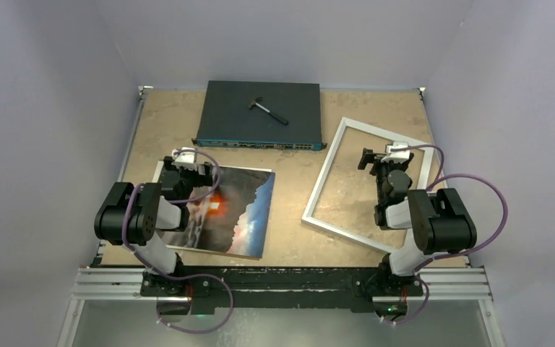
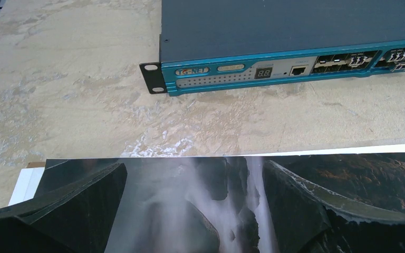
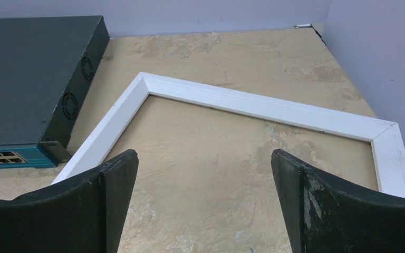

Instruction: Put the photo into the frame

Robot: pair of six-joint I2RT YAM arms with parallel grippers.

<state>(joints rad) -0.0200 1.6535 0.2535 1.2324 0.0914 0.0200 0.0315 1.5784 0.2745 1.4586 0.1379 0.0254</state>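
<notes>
The frame (image 1: 347, 235) is tilted and lies away from the photo, so the robot's right gripper should take hold of the frame's side (image 1: 324, 170) nearest the photo and pull the frame over the photo.
The photo (image 1: 242, 210), a dark cloudy landscape with an orange glow, lies flat at the near left of the table. My left gripper (image 1: 181, 160) hovers open over its far-left part. In the left wrist view the photo (image 2: 190, 205) fills the bottom, and the left gripper (image 2: 194, 164) stands wide over its far edge with nothing held. The frame (image 1: 325, 177), a thin white rectangle, lies tilted on the right. My right gripper (image 1: 367, 159) hangs open above its inside. In the right wrist view the frame (image 3: 258, 108) shows its far corner beyond the open right gripper (image 3: 204, 155).
A dark network switch (image 1: 260, 116) with a teal front sits at the back centre, with a small hammer (image 1: 267, 110) on top. It also shows as the switch (image 2: 295, 31) and the switch (image 3: 26, 74). A white sheet (image 2: 23, 182) peeks from under the photo's left corner.
</notes>
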